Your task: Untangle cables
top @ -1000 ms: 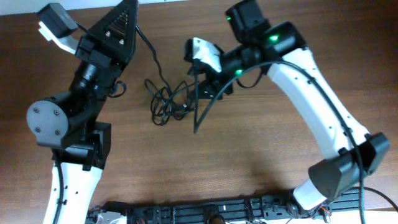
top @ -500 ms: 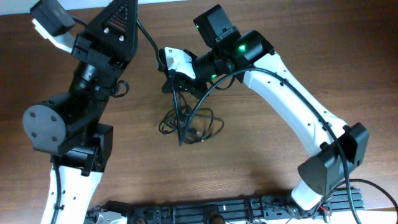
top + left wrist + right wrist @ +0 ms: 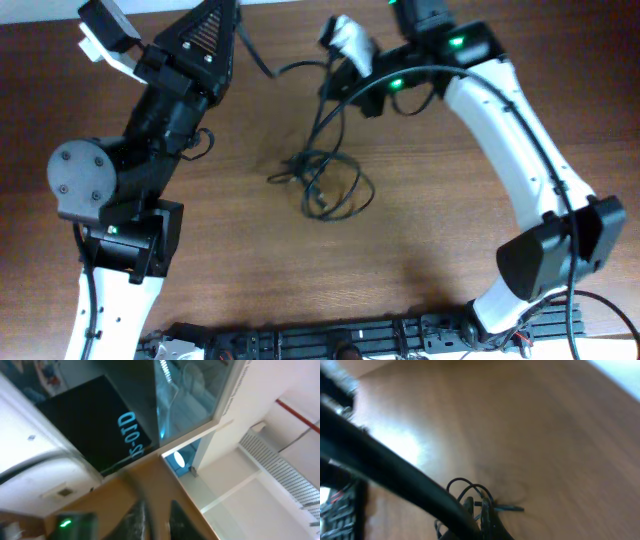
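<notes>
I should pull the cable free with my right gripper and put it down on the clear wood (image 3: 615, 150), because the cable in that gripper still goes into the tangle (image 3: 316, 150).
The cables (image 3: 327, 186) lie as a loose black tangle on the wooden table, between the two arms. From the tangle, strands rise to my right gripper (image 3: 332, 80), near the table's back edge. One strand (image 3: 268, 68) runs on left to the tip of my left gripper (image 3: 236, 12). In the right wrist view the right gripper (image 3: 477, 501) is shut on cable loops (image 3: 470, 485) with a plug end sticking out. The left gripper (image 3: 158, 505) points up past the table edge. Its fingers stand a little apart, and I see nothing clearly between them.
A black rail (image 3: 340, 345) runs along the table's front edge between the arm bases. The table's back edge (image 3: 280, 4) is just behind both grippers. The right arm's own thick black cable (image 3: 395, 477) crosses the right wrist view.
My right gripper shut on the cables and carried them up and to the back right, stretching strands out of the tangle. The tangle slid right. The left fingers parted slightly.
</notes>
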Robot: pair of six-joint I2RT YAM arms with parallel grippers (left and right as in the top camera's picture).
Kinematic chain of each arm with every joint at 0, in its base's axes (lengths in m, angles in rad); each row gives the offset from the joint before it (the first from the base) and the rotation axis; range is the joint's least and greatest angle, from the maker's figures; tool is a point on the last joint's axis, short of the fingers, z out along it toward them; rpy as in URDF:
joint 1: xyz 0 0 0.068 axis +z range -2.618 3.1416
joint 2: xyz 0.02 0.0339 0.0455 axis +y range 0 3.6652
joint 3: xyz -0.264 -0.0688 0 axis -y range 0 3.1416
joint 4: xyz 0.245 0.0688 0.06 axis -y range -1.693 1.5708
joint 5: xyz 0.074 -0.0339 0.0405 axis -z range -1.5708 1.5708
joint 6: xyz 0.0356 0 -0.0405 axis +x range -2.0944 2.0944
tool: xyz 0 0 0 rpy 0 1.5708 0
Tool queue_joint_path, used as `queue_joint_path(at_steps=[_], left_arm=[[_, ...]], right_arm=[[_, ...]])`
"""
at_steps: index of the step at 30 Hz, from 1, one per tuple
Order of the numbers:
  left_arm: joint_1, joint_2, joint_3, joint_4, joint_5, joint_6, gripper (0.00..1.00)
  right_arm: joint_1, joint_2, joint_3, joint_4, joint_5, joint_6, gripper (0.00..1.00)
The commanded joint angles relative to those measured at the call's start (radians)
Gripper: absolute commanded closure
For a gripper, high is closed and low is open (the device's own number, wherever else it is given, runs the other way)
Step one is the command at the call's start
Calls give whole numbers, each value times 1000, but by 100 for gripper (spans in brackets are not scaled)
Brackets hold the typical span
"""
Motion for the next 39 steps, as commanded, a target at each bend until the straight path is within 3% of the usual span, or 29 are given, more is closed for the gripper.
queue_joint_path(at_steps=[1,3,10,16,20,25,29,32,39], left_arm=[[-2,-7,32,-32,88,89,64],[-2,-7,32,-71,118,108,59],[-2,-7,32,-290,193,230,56],[-2,6,32,-463,272,401,55],[-2,39,32,-490,346,431,52],[-3,102,32,-481,509,507,47],[-3,177,32,-436,785,650,35],[-3,239,32,-438,892,679,34],[-4,313,32,-358,1063,734,28]], right_arm=[[-91,-116,16,18,11,42,96],[-140,-161,35,53,44,116,96],[-179,-316,47,249,48,298,96],[-180,-420,47,552,48,676,96],[-179,-454,47,683,45,874,96],[-180,-462,47,670,48,878,96],[-179,-460,47,671,-3,878,96],[-195,-458,47,619,209,873,96],[-195,-458,47,554,290,824,96]])
